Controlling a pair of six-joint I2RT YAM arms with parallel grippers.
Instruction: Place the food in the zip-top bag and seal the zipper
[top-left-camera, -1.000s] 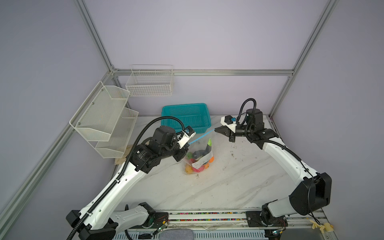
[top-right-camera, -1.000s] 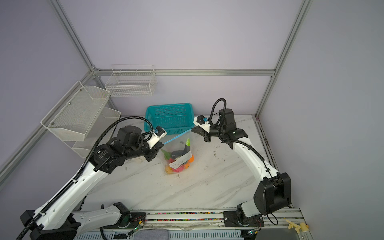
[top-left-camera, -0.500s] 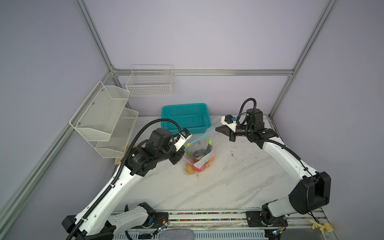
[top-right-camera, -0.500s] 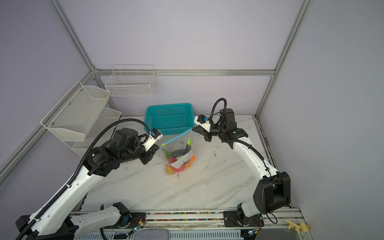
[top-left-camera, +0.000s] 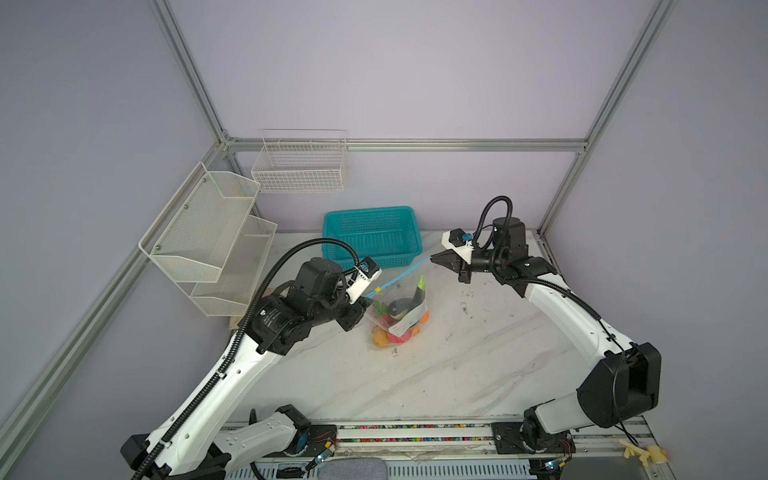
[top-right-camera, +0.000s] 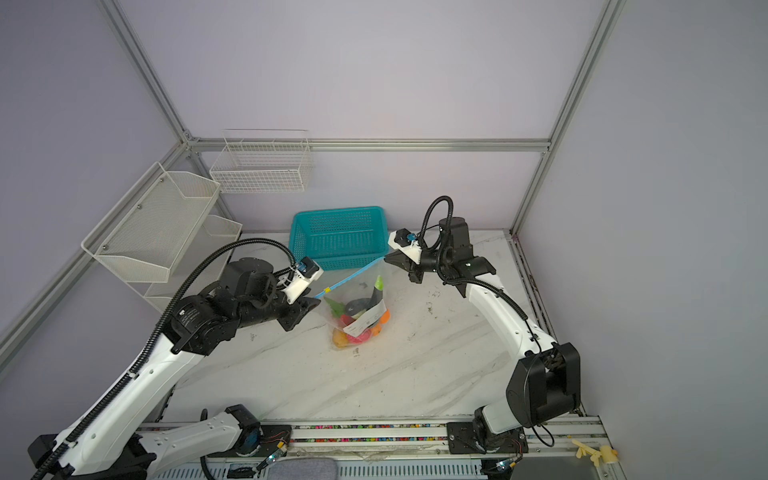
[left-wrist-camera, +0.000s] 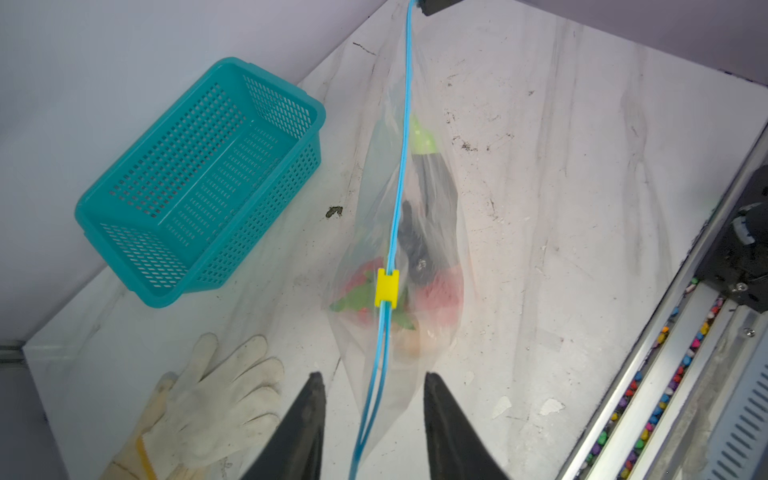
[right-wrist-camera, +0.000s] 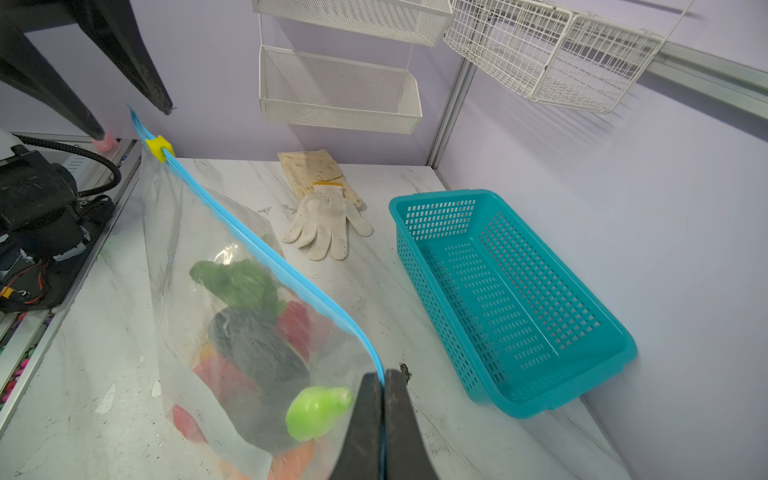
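Observation:
The split zipper lies between my left gripper's open fingers, which are short of the yellow slider. I should move the fingers forward, close them on the slider and pull it back.
The clear zip-top bag stands on the marble table with the food inside: a dark eggplant with a green tip, plus red, green and orange pieces. Its light-blue zipper stretches taut from my right gripper, which is shut on the strip's end. The yellow slider sits near the other end. My left gripper is open. The strip passes between its jaws without touching them, and there it splits in two.
A teal plastic basket stands behind the bag by the back wall. A white work glove lies on the table under my left arm. White mesh shelves and a wire basket hang on the walls.
My left gripper has opened and let go of the zipper near the slider. Its arm has drawn back a little to the left. The right gripper has kept its hold and place.

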